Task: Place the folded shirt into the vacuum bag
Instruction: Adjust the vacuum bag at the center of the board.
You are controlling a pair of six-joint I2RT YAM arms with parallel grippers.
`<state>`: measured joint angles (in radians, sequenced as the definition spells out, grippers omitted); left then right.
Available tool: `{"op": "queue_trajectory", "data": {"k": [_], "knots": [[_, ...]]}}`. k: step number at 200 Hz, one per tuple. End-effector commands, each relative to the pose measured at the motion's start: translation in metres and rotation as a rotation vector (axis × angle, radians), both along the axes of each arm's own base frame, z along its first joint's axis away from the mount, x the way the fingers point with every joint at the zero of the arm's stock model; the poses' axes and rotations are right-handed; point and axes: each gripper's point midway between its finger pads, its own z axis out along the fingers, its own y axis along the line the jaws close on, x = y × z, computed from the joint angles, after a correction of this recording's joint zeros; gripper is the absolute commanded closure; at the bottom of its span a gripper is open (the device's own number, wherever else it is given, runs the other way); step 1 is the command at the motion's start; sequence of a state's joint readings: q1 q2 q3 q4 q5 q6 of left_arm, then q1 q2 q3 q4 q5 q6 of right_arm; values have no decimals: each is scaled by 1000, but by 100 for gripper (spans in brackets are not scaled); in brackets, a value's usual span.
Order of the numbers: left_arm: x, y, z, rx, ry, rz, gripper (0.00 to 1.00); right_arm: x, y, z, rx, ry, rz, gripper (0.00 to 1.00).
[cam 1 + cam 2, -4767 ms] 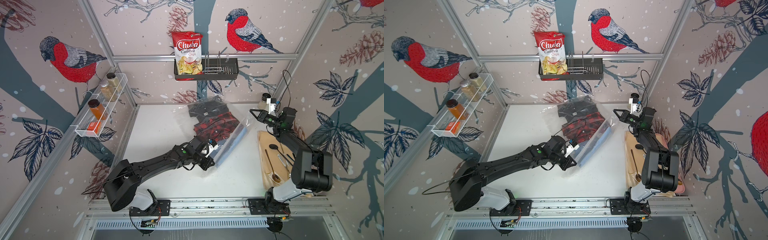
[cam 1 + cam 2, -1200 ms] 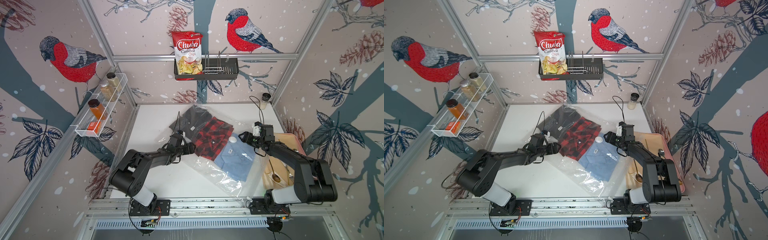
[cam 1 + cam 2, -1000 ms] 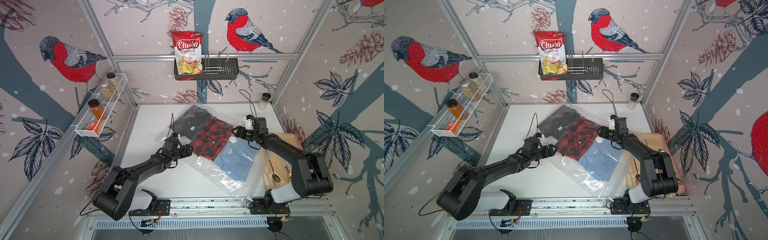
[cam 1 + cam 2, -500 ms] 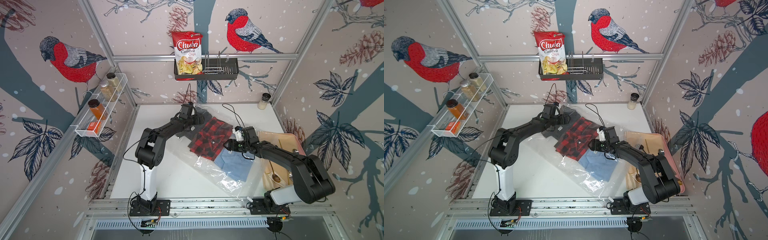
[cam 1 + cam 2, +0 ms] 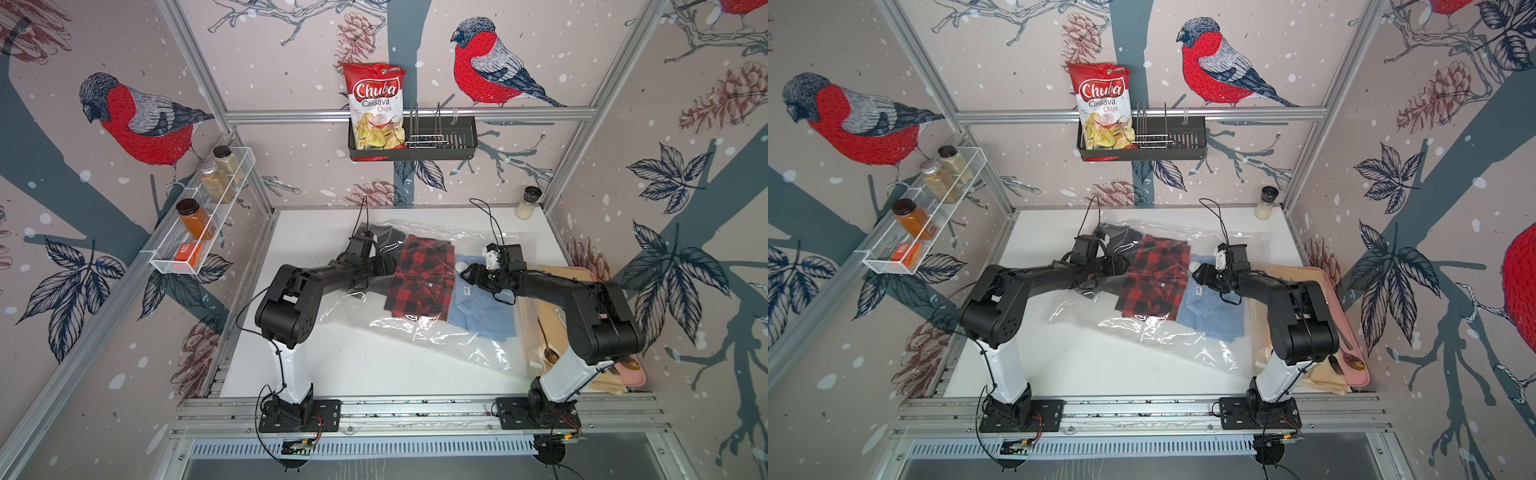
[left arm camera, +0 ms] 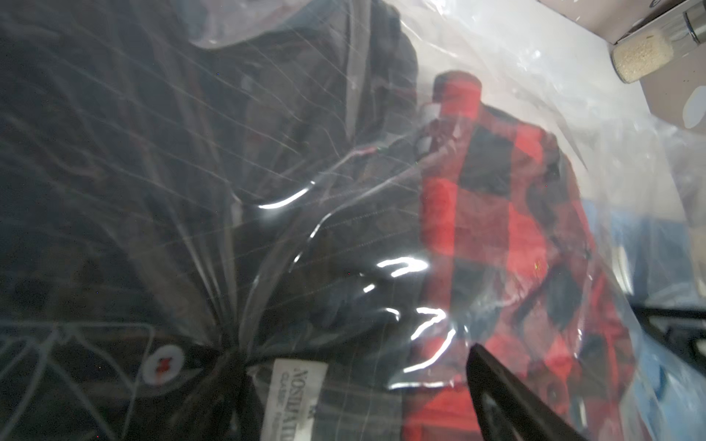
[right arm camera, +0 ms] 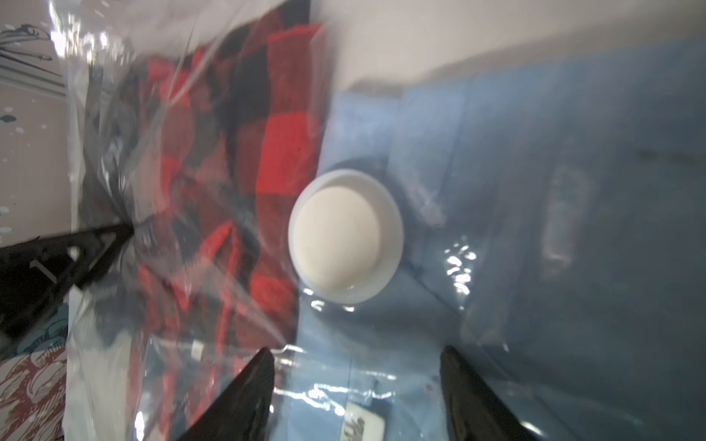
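I should pull the dark shirt's end [image 5: 387, 239] toward me with my left gripper until the bag lies square, because the vacuum bag lies slanted [image 5: 428, 339] with that end farther back.
The vacuum bag [image 5: 419, 328] [image 5: 1142, 328] lies flat on the white table, clear and crinkly, its round white valve [image 7: 345, 236] [image 5: 460, 266] above the blue shirt. Under its film three folded shirts lie side by side: dark grey [image 5: 384, 237] [image 6: 172, 152], red-black plaid [image 5: 424, 278] [image 5: 1154, 282] and light blue [image 5: 482, 311] [image 7: 535, 152]. My left gripper [image 5: 388, 266] [image 5: 1121, 264] [image 6: 351, 351] is open over the dark shirt's collar label, its fingertips [image 6: 496, 385] on the film. Beside the valve, my right gripper [image 5: 464, 273] [image 5: 1198, 274] [image 7: 355, 351] is open over the blue shirt.
A pink tray [image 5: 636, 374] with beige cloth and cutlery lies along the table's right edge under the right arm. A spice jar [image 5: 528, 202] stands at the back right corner. A wire shelf of jars [image 5: 199, 224] and a black basket [image 5: 415, 143] with a chips bag hang on the walls.
My left gripper has just moved to the front and slightly left, to the dark shirt's collar label. The bag and shirts have turned squarer to the table. The right gripper shifted slightly back.
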<state>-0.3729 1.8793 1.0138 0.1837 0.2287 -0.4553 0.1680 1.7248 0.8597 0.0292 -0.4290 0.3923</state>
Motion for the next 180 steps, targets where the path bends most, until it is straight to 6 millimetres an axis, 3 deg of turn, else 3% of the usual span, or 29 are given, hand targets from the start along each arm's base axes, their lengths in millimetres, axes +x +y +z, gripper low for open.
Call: {"op": "queue_trajectory", "data": {"k": [1,31,64,88,116,131,145,157,180], "knots": [[-29,27,-2,18,31,106,7,20,3,4,0,-14,16,31],[-57,54,17,60,11,168,6,36,19,38,10,-91,50,32],[-68,55,47,42,-26,153,6,3,49,71,21,-178,119,31],[-75,48,57,-24,-57,123,6,-37,81,63,110,-165,215,30],[-79,52,43,-29,-76,133,4,-71,114,34,155,-109,319,31],[-81,56,33,-13,-61,149,4,-79,113,10,131,-48,301,31],[-84,56,33,-14,-59,149,4,-79,107,1,87,-26,270,33],[-87,58,40,-19,-75,154,4,-79,102,12,68,-63,246,32],[-90,71,67,-4,-145,195,4,-71,86,55,24,-197,188,28]]}}
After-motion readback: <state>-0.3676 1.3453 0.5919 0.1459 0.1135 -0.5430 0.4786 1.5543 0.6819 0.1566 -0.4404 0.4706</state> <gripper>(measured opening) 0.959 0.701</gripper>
